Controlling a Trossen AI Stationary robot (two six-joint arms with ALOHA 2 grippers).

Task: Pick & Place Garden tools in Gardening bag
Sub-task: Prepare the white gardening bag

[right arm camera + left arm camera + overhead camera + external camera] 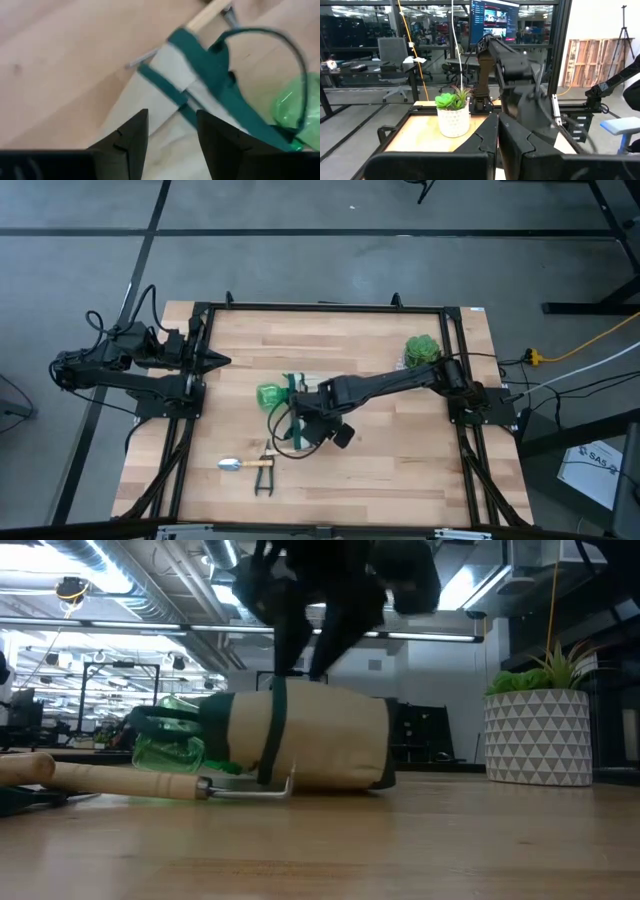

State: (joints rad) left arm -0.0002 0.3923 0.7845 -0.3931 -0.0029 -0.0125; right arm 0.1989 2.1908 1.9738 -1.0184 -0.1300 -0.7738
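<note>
A tool's metal tip (142, 58) sticks out from under the gardening bag, so the wooden-handled tool (208, 15) will stay behind and its prongs will show when I lift the bag.
The beige gardening bag (300, 418) with green trim lies on its side at mid-table; it also shows in the low view (320, 740). My right gripper (172, 135) is open just above it, fingers pointing down. The green spray bottle (270, 394) lies against the bag's left end (168, 745). A silver trowel with a wooden handle (243, 464) and dark pruning shears (265, 483) lie on the table in front of the bag. A wooden-handled tool (120, 780) lies close before the bag. My left gripper (218, 362) is shut and empty at the table's left edge. My right gripper stands over the bag's beige side (170, 65) near a green strap (210, 75), fingers pointing down. Whether the fingers touch the cloth, I cannot tell.
A green plant in a white patterned pot (422, 350) stands at the far right, beside the right arm; it also shows in the low view (540, 735). Bare wood lies at the table's near right and far middle.
</note>
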